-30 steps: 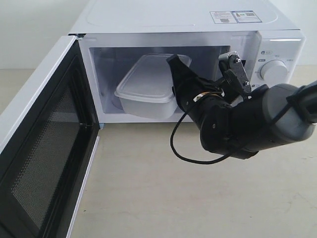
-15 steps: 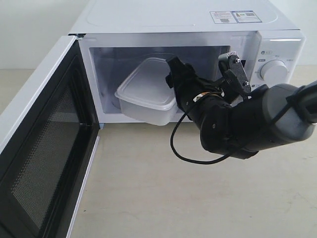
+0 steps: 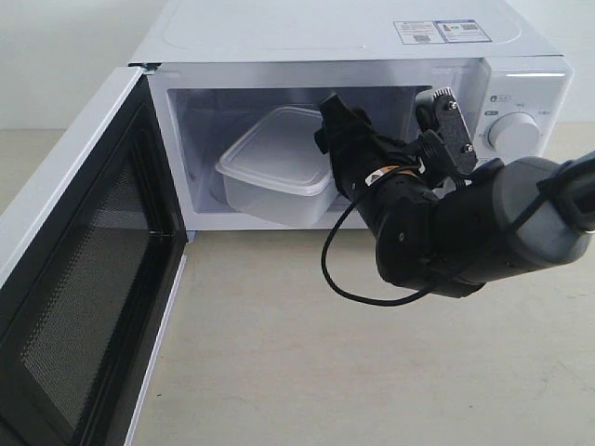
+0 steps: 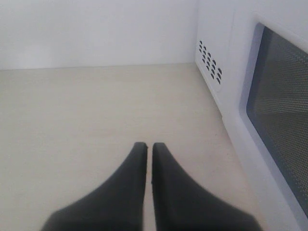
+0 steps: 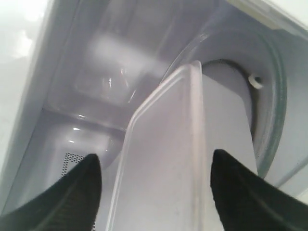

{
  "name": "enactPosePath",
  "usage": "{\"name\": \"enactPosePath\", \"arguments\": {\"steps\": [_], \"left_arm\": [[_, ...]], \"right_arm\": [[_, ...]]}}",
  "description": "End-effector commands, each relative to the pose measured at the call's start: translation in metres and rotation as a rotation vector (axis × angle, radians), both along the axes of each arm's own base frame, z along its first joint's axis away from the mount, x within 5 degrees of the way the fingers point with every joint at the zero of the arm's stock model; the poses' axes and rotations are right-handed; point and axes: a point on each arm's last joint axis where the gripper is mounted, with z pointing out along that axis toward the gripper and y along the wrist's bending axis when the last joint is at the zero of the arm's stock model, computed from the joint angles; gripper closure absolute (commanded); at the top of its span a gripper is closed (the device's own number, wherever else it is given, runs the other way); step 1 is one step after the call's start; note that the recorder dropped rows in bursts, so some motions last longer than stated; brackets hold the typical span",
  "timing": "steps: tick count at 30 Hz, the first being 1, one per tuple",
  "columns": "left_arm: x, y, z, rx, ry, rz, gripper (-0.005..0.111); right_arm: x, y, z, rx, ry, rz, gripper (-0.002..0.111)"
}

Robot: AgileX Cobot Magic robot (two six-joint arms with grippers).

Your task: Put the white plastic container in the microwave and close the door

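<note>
The white plastic container [image 3: 277,158] is lying crooked with its front corner [image 3: 307,206] over the microwave's edge, so it will swivel as it slides inside when I push.
The white plastic container [image 3: 274,163] sits askew in the open microwave [image 3: 325,32], left of the cavity's middle, its front corner jutting out over the sill. My right gripper [image 3: 337,139] reaches into the cavity at the container's right end. In the right wrist view the right gripper [image 5: 155,155] is open, its black fingers [image 5: 77,192] standing wide on either side of the container's lid [image 5: 168,144] and not pressing on it. The glass turntable [image 5: 269,110] shows under the container. The door [image 3: 84,279] hangs swung out at the left. My left gripper [image 4: 145,144] is shut on nothing above the beige table.
The door's mesh window [image 4: 279,96] and the microwave's vented side [image 4: 210,62] stand close beside my left gripper. A round white knob [image 3: 514,133] sits right of the cavity. A black cable [image 3: 344,279] loops under the right arm above the beige tabletop [image 3: 307,372].
The container is still askew inside the cavity, jutting over its front sill. The right wrist has risen slightly. The door has not moved.
</note>
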Motion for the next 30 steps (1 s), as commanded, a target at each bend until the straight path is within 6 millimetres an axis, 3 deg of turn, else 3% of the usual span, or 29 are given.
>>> {"name": "enactPosePath", "arguments": {"steps": [1, 7, 14, 21, 24, 27, 30], "left_arm": [[0.000, 0.000, -0.001, -0.003, -0.001, 0.004, 0.102], [0.000, 0.000, -0.001, -0.003, -0.001, 0.004, 0.102], [0.000, 0.000, -0.001, -0.003, -0.001, 0.004, 0.102], [0.000, 0.000, -0.001, -0.003, -0.001, 0.004, 0.102], [0.000, 0.000, -0.001, -0.003, -0.001, 0.004, 0.102], [0.000, 0.000, -0.001, -0.003, -0.001, 0.004, 0.102], [0.000, 0.000, -0.001, -0.003, -0.001, 0.004, 0.102]], "right_arm": [[0.002, -0.001, 0.004, -0.005, -0.030, -0.008, 0.048], [-0.005, -0.010, 0.012, 0.010, -0.040, -0.037, 0.048], [-0.034, -0.035, 0.011, -0.030, 0.007, -0.043, 0.048], [-0.066, -0.041, 0.012, -0.181, 0.057, 0.196, 0.050], [-0.072, -0.037, 0.006, -0.303, 0.089, 0.310, 0.070], [-0.072, -0.036, 0.001, -0.376, 0.098, 0.339, 0.108], [-0.070, -0.035, 0.000, -0.431, 0.070, 0.352, 0.108]]}}
